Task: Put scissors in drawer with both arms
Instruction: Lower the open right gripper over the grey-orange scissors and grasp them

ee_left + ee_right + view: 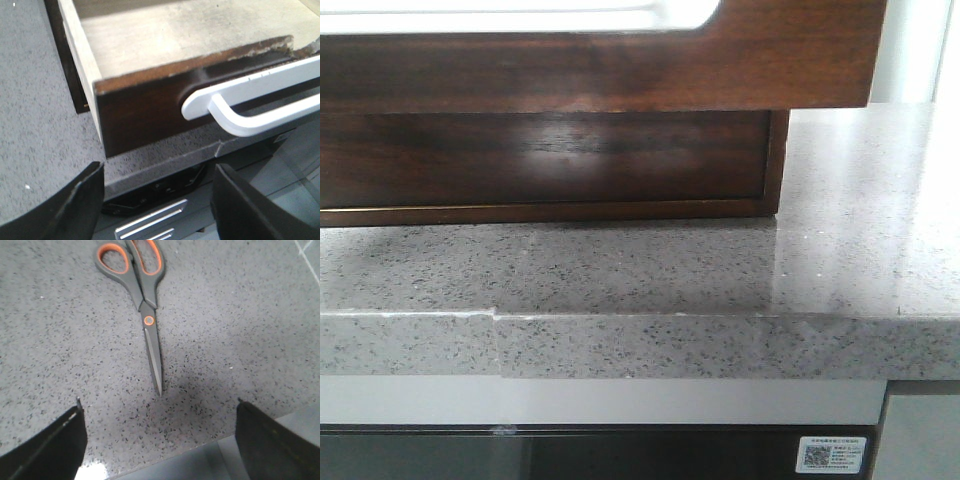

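Note:
The scissors will stay shut when I lift them by the orange pivot [149,320], because the blades [154,357] are closed and the scissors' handles are side by side.
The drawer [620,70] has a glossy dark brown front with a white handle [520,15] along its top. In the left wrist view the drawer [145,110] is pulled open over the counter edge. Its pale inside [190,35] is empty, and its white handle [260,105] sticks out. My left gripper [159,172] is open and empty just in front of and below the drawer front. The scissors [145,305], with grey and orange handles and closed blades, lie flat on the counter. The blade tip points at my right gripper [159,405], which is open, empty and a short way from the tip.
The grey speckled stone counter [620,270] carries the drawer unit; its front edge [670,345] runs across the view. A dark appliance front with a QR sticker [834,455] sits under it. A ribbed metal part [150,222] shows below the counter edge.

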Available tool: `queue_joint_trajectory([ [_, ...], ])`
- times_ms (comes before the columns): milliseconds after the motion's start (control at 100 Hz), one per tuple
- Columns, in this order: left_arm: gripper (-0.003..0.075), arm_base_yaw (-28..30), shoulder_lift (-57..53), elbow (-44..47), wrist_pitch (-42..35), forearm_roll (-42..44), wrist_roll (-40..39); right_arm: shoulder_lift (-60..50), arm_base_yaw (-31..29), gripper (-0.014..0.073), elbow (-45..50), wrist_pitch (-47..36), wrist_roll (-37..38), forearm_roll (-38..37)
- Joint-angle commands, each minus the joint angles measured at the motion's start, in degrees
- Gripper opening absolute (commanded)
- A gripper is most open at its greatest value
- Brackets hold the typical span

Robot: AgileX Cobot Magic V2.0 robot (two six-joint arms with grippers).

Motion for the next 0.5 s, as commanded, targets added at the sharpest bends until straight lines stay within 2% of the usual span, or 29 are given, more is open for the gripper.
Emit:
queue_joint_trajectory([
  [0,0.0437,-0.8,2.4,-1.8,-6.3,-2.0,2.9,3.3,-2.9,0.0546,-3.7,-1.3,-5.3,3.4],
  [270,0.0437,-0.8,4.6,-1.8,-10.6,-2.4,4.8,15.5,-14.3,0.0546,-9.6,3.5,-20.3,16.4],
  [490,0.0437,-0.8,4.6,-1.8,-12.5,-2.4,6.3,23.8,-15.0,0.0543,-14.5,5.4,-25.2,17.1],
])
